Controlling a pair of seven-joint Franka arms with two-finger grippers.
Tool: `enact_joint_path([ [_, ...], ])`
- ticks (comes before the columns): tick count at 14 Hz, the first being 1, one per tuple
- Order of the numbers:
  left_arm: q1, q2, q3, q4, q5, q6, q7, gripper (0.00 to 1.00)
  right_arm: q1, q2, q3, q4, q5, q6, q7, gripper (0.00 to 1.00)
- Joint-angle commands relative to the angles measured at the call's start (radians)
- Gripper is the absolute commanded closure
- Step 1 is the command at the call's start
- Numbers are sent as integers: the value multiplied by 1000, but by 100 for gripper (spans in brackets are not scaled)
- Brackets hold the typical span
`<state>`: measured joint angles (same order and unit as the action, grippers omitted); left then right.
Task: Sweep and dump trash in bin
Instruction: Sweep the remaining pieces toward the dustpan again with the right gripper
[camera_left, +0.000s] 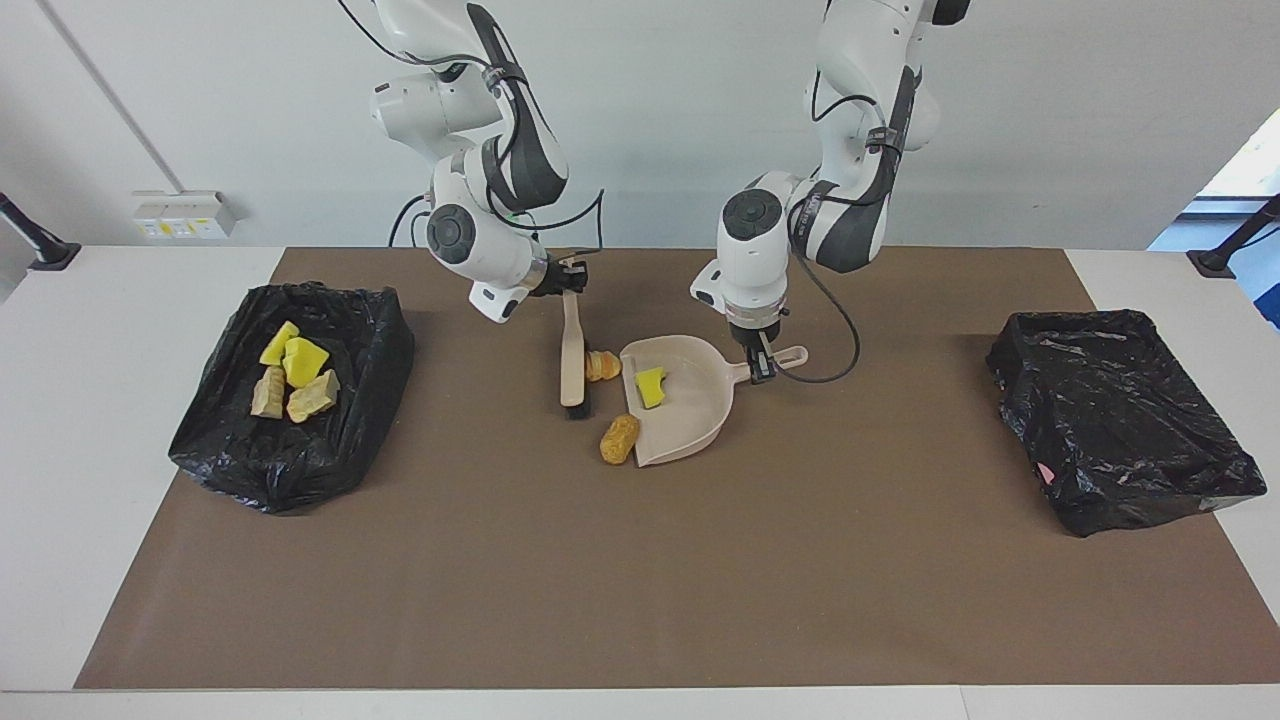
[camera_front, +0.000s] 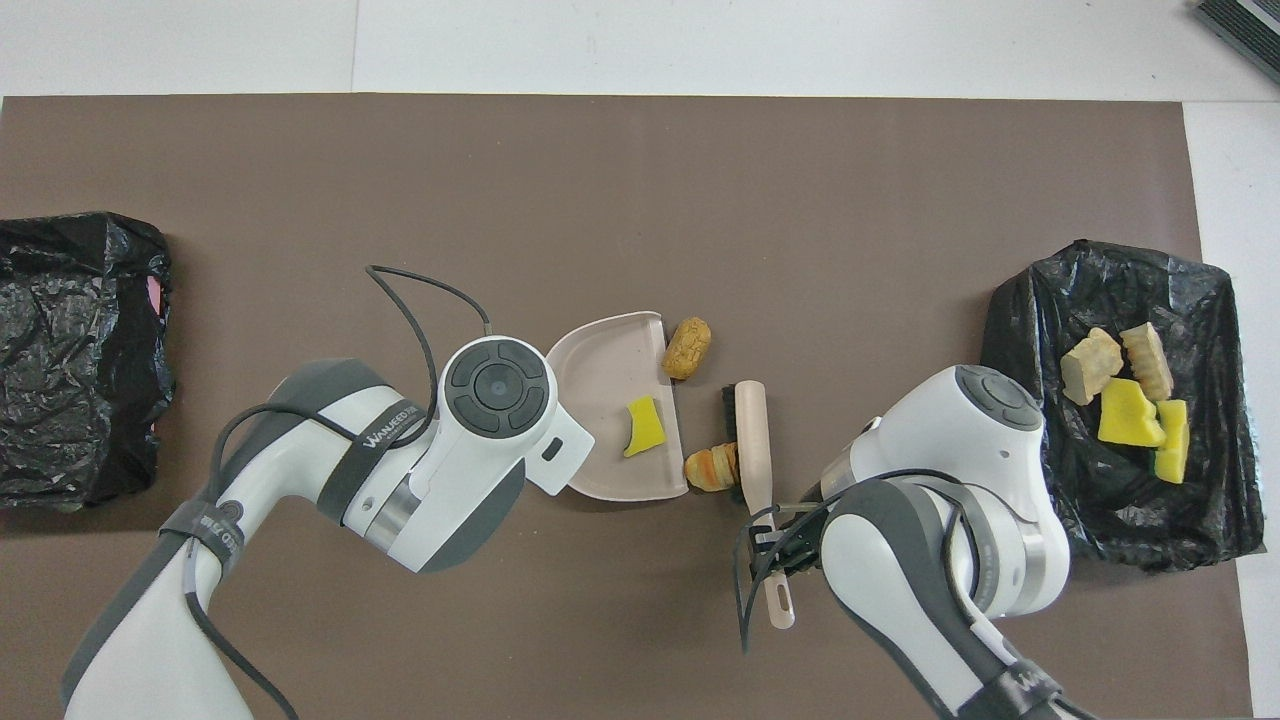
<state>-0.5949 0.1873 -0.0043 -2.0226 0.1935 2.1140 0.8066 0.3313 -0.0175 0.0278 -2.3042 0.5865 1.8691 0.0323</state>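
Note:
The tan bread piece is past the brush's bristles, so next my right gripper sweeps the croissant piece in first, then moves back and reaches behind the bread piece.
My right gripper is shut on the handle of the beige brush, whose black bristles rest on the mat; both also show in the overhead view, the gripper and the brush. My left gripper is shut on the handle of the beige dustpan, which lies flat. A yellow sponge chunk lies in the pan. A croissant piece lies between brush and pan. A tan bread piece lies at the pan's mouth, farther from the robots. In the overhead view my left gripper is hidden under its wrist.
A black-bagged bin at the right arm's end of the table holds several yellow and tan bits. A second black-bagged bin stands at the left arm's end. Brown mat covers the table.

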Motion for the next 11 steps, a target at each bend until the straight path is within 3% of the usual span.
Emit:
enact_joint_path([
  [1, -6, -26, 3, -22, 50, 1, 6, 100, 28, 5, 0, 12, 154, 7, -57, 100],
  [7, 0, -32, 3, -28, 47, -31, 6, 100, 11, 11, -2, 3, 429, -31, -218, 100],
  [9, 16, -31, 3, -28, 47, -37, 6, 100, 9, 8, -9, 22, 408, -41, -197, 100],
  [11, 23, -29, 6, -24, 44, -55, -6, 100, -40, 24, -11, 63, 307, -44, -195, 100],
])
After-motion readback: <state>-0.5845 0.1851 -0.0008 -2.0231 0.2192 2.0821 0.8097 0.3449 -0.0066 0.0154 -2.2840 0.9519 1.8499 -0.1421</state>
